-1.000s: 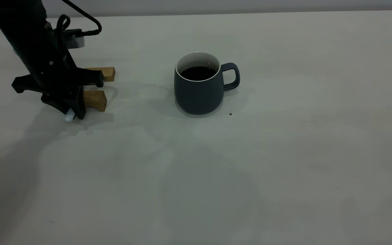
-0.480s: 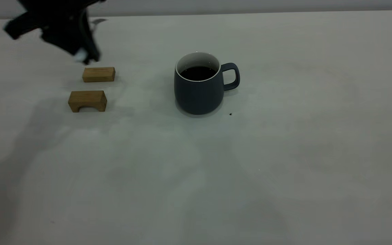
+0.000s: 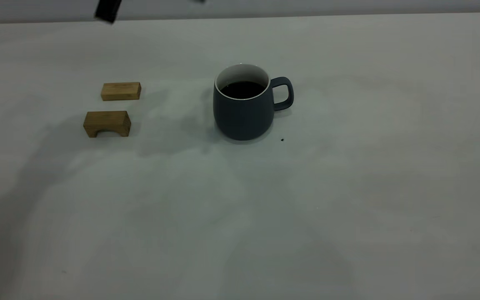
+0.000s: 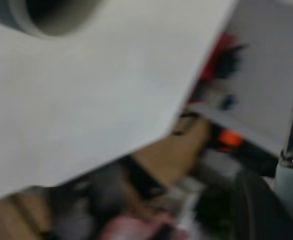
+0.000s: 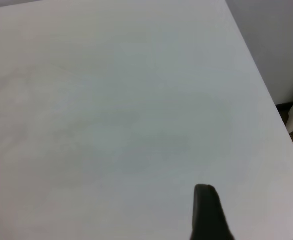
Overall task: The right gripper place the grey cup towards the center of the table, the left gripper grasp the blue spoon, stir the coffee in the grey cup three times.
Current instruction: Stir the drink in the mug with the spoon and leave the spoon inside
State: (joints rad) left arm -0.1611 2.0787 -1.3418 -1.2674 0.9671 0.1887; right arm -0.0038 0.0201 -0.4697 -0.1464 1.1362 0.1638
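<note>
Next, my left gripper turns the spoon tip down and lowers it into the coffee, because the blue spoon's metal neck slants wide of the grey cup.
The grey cup stands upright near the middle of the table, its handle pointing right and dark coffee inside. In the exterior view only a black tip of my left gripper shows at the top edge, high above the table and left of the cup. In the left wrist view the blue spoon has its pale handle against the dark jaw, the metal neck pointing away, and the cup's rim far off. My right gripper is out of the exterior view; one black finger hovers over bare table.
Two brown wooden blocks lie left of the cup. A dark speck sits by the cup's base. The left wrist view shows the table's edge with clutter beyond it.
My left gripper has lifted from the wooden blocks with the spoon and risen up and rightward, almost out of the exterior view. The cup and blocks have not moved.
</note>
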